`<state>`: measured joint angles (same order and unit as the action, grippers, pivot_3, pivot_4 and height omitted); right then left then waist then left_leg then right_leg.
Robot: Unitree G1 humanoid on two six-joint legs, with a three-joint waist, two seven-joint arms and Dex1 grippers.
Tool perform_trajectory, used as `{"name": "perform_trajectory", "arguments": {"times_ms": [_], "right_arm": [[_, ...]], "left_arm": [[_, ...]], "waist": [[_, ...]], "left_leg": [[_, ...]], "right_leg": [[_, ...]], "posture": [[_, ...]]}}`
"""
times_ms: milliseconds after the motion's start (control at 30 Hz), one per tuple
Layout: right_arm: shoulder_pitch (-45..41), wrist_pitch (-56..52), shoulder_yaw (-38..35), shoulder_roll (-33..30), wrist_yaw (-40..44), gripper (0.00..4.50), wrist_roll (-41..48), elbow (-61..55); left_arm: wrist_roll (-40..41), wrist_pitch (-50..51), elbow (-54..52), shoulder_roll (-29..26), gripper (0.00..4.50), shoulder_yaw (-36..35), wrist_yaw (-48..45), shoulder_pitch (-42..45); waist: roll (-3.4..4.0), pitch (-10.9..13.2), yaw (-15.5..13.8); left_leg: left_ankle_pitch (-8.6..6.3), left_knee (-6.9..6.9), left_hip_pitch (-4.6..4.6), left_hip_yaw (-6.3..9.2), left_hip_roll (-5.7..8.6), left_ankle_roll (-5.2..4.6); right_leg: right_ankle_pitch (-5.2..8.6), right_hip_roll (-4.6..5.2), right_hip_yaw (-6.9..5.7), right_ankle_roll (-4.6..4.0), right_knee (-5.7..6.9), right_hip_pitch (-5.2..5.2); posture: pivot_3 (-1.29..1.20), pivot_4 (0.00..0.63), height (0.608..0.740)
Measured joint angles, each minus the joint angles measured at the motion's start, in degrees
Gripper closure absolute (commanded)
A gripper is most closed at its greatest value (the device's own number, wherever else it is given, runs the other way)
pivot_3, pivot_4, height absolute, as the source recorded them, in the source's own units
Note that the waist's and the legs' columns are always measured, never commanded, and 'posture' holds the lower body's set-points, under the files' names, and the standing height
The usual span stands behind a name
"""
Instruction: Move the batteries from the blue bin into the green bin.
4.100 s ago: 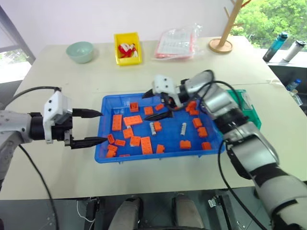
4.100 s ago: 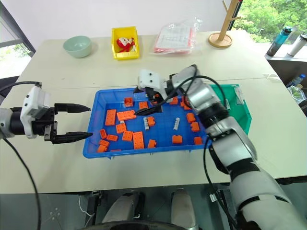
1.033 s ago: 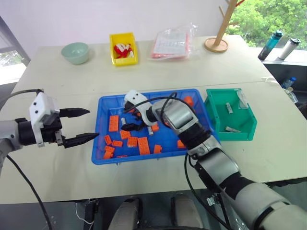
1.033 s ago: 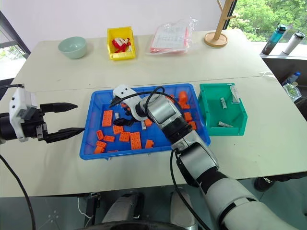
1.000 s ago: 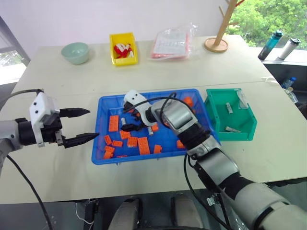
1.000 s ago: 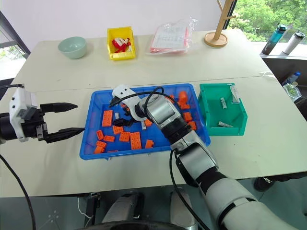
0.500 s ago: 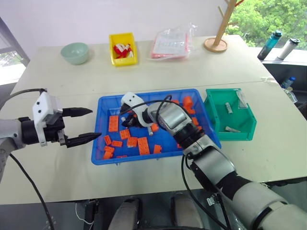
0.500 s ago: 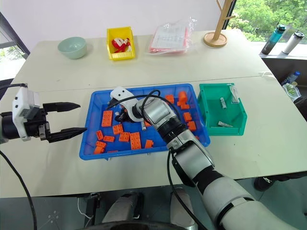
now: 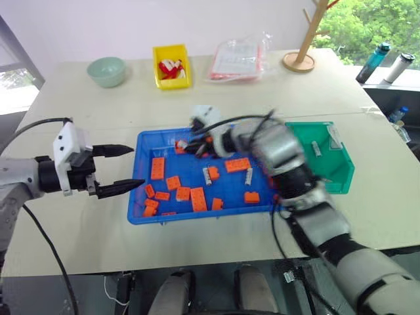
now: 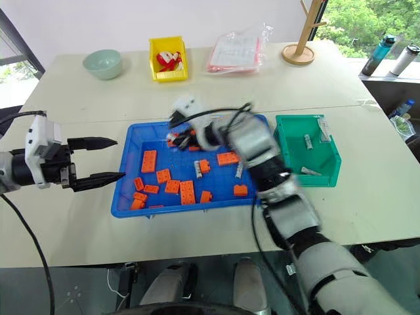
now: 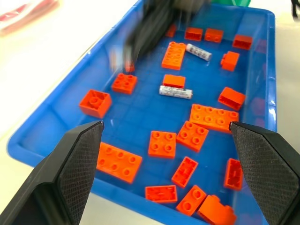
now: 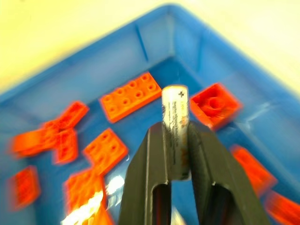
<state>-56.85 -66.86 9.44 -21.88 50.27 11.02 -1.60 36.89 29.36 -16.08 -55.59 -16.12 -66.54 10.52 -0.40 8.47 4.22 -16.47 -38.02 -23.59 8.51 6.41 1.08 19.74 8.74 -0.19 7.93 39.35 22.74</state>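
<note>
My right gripper should carry on to the green bin (image 10: 315, 157) and let go inside, as it has the battery's body (image 12: 176, 117) between both fingers and clear of the orange bricks.
The blue bin (image 9: 230, 191) lies mid-table with several orange bricks in it. Two batteries (image 9: 207, 175) (image 9: 249, 176) rest on its floor, and the left wrist view shows them too (image 11: 175, 92). My right gripper (image 9: 190, 146) hovers over the bin's back left part, shut on a third battery (image 12: 175, 112) that stands upright between its fingers (image 12: 157, 154). The green bin (image 9: 335, 167) sits to the right of the blue one, partly behind my right arm, with batteries (image 10: 307, 141) inside. My left gripper (image 9: 134, 167) is open at the blue bin's left edge, holding nothing.
At the back of the table stand a pale green bowl (image 9: 108, 71), a small yellow bin (image 9: 173, 65), a clear plastic bag (image 9: 239, 59) and a wooden stand (image 9: 302, 60). Bottles (image 9: 377, 62) stand off the table at the far right.
My right gripper has shut on a battery in the blue bin's left part, then lifted it up and to the right. The left gripper has moved a little to the right, open.
</note>
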Motion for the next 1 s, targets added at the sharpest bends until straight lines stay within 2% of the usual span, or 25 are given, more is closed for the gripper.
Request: {"name": "perform_trajectory", "arguments": {"times_ms": [33,200,367,467,533,567,667,733,867,967,1000], "right_arm": [[0.3,-1.0,-1.3,-1.6,0.2,4.46,0.5,-1.2],[9.0,-6.6,-11.3,-21.8,0.5,4.46,2.8,-8.1],[16.3,-8.0,-18.3,-29.9,-0.9,4.46,4.0,-10.3],[23.2,-7.9,-21.0,-32.2,-2.1,4.46,4.7,-11.5],[25.4,-7.6,-21.7,-32.3,-2.9,3.41,5.1,-11.7],[26.1,-7.4,-21.7,-32.4,-3.3,3.12,5.2,-11.7],[29.0,-3.2,-21.6,-34.1,-4.3,1.64,4.9,-11.0],[28.2,0.6,-21.4,-34.4,-4.3,1.64,5.0,-10.2],[21.2,10.9,-18.5,-34.4,-0.7,1.64,6.0,-9.8],[14.4,16.9,-12.8,-32.2,4.3,1.64,6.8,-9.1],[11.3,18.5,-9.9,-29.9,6.4,1.36,7.5,-8.2]], "left_arm": [[0.0,0.0,0.0,0.2,0.0,0.2,0.0,0.0],[-0.2,0.0,0.3,2.6,0.0,4.6,0.1,3.9],[-1.3,-1.1,2.4,4.2,0.0,7.9,-1.0,7.8],[-2.0,-1.5,4.7,5.1,0.0,9.7,-1.7,10.5],[-2.5,-1.7,5.3,5.2,0.0,10.4,-2.1,11.1],[-2.6,-1.8,5.6,5.4,0.0,10.7,-2.1,11.4],[-2.8,-2.4,6.5,5.9,0.0,11.0,-2.5,12.2],[-3.1,-2.5,6.7,6.0,0.0,11.0,-2.7,12.3],[-3.2,-2.6,6.5,6.1,0.0,11.0,-3.2,12.3],[-3.4,-2.6,6.3,6.1,0.0,11.0,-3.3,12.2],[-3.5,-2.6,6.3,6.2,0.0,11.1,-3.3,12.3]], "waist": [[-0.01,0.0,-0.2],[-0.03,0.0,-1.5],[-0.03,0.0,-1.5],[-0.03,0.0,-1.7],[-0.03,0.0,-1.6],[-0.03,0.0,-1.6],[-0.03,0.0,-1.7],[-0.02,0.0,-1.6],[0.02,0.0,-1.4],[0.01,0.0,-1.5],[0.01,0.0,-1.4]], "left_leg": [[-0.01,0.01,0.0,-0.01,0.02,-0.01],[-0.03,-0.04,-0.01,-0.29,0.03,-0.05],[-0.03,-0.01,0.01,-0.51,-0.16,-0.06],[-0.04,-0.04,0.01,-0.53,-0.14,-0.07],[-0.04,-0.04,0.01,-0.58,-0.15,-0.07],[-0.03,-0.04,0.01,-0.58,-0.16,-0.07],[-0.04,-0.05,0.01,-0.57,-0.13,-0.07],[-0.03,-0.07,0.02,-0.57,-0.13,-0.07],[-0.03,-0.02,0.04,-0.57,-0.23,-0.06],[-0.03,-0.04,0.04,-0.57,-0.23,-0.06],[-0.03,-0.04,0.05,-0.57,-0.23,-0.06]], "right_leg": [[0.0,0.01,0.0,0.0,-0.04,0.0],[0.0,0.11,0.02,0.0,-0.14,-0.03],[0.0,0.03,0.02,0.01,-0.13,0.01],[0.0,0.04,0.02,0.02,-0.12,-0.04],[0.0,0.05,0.02,0.02,-0.12,-0.03],[0.0,0.04,0.02,0.02,-0.12,-0.02],[0.0,0.06,0.02,0.02,-0.12,-0.02],[0.0,0.05,0.02,0.02,-0.16,-0.02],[0.0,-0.03,0.01,0.02,-0.19,0.01],[0.0,-0.03,0.0,0.02,-0.23,-0.01],[0.0,-0.03,0.0,0.02,-0.24,-0.02]], "posture": [[0.0,0.15,0.719],[0.0,0.15,0.719],[0.0,0.15,0.719],[0.0,0.15,0.719],[0.0,0.15,0.719],[0.0,0.15,0.719],[0.0,0.15,0.719],[0.0,0.15,0.719],[0.0,0.15,0.719],[0.0,0.15,0.719],[0.0,0.15,0.719]]}}
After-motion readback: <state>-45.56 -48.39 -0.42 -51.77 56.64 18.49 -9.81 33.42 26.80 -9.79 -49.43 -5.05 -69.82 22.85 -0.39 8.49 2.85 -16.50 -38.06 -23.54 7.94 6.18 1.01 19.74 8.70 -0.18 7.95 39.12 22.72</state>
